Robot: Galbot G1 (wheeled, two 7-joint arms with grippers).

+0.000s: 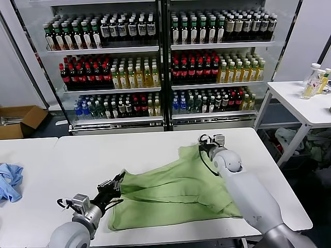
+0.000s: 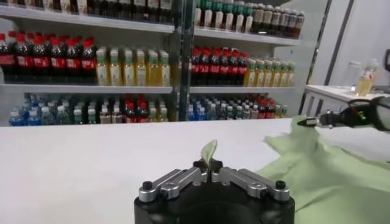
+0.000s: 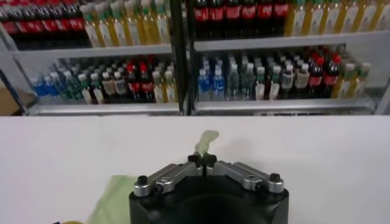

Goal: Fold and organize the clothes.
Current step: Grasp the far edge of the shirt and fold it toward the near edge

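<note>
My grippers are holding both ends of the shirt's far edge [image 1: 159, 171]. My right gripper should keep pulling the shirt's corner [image 1: 194, 150] back and down until that edge is straight.
The clothes, a light green shirt [image 1: 176, 188], lie spread and rumpled on the white table [image 1: 139, 150], partly folded over. My left gripper [image 1: 120, 179] is shut on the shirt's near left edge; a strip of green fabric [image 2: 209, 152] sticks up between its fingertips. My right gripper [image 1: 200, 140] is shut on the far corner of the shirt, and a green tip [image 3: 206, 141] pokes out past its pinched fingers. In the left wrist view the right gripper [image 2: 304, 122] shows farther off, holding the shirt's raised corner [image 2: 300, 129].
A light blue cloth [image 1: 9, 182] lies at the left on a neighbouring table. Drink coolers [image 1: 160, 62] full of bottles stand behind the table. A second white table [image 1: 305, 103] with bottles is at the right, a cardboard box [image 1: 20, 120] at the left.
</note>
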